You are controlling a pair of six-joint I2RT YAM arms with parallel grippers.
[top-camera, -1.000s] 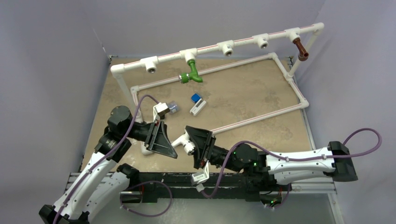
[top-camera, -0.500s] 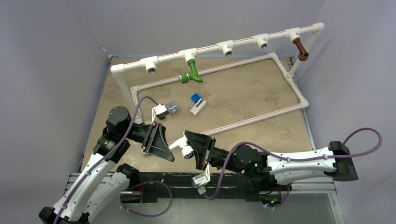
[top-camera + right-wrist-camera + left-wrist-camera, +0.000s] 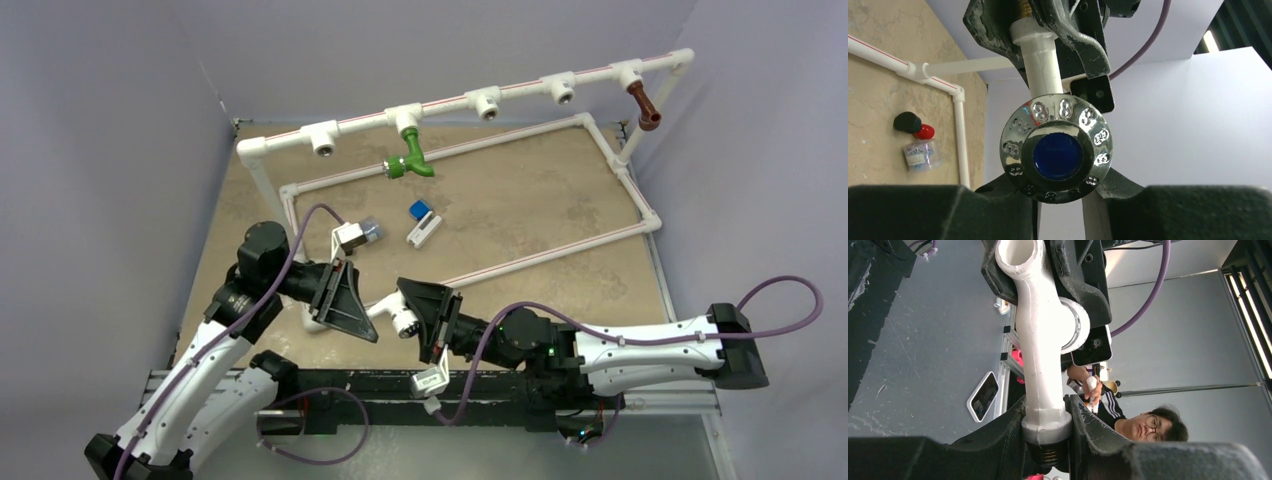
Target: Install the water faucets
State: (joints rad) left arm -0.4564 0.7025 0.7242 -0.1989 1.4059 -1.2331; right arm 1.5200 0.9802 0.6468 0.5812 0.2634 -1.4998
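The faucet's knob (image 3: 405,325) points at the front edge of the table, so the robot's left gripper should open while its right gripper turns the knob up, and then grasp the faucet's threaded end (image 3: 1047,429).
The white faucet (image 3: 393,313) with a silvery round knob (image 3: 1057,150) hangs in the air between both grippers, near the table's front edge. My left gripper (image 3: 366,316) is shut on its threaded end (image 3: 1047,427). My right gripper (image 3: 412,316) is shut on its spout end; in the left wrist view the right fingers (image 3: 1083,280) flank the spout. The green faucet (image 3: 410,160) hangs from a tee of the white pipe frame (image 3: 450,100). The brown faucet (image 3: 645,108) hangs from the far-right tee.
Three tees of the top pipe show open sockets: far left (image 3: 325,140), middle (image 3: 488,103) and right (image 3: 563,90). A blue-and-white block (image 3: 422,222) and a small clear bag (image 3: 368,230) lie on the tan table inside the frame.
The two grippers are still close together. My left arm has shifted slightly to the right, and its jaws are still shut on the faucet's threaded end, as before.
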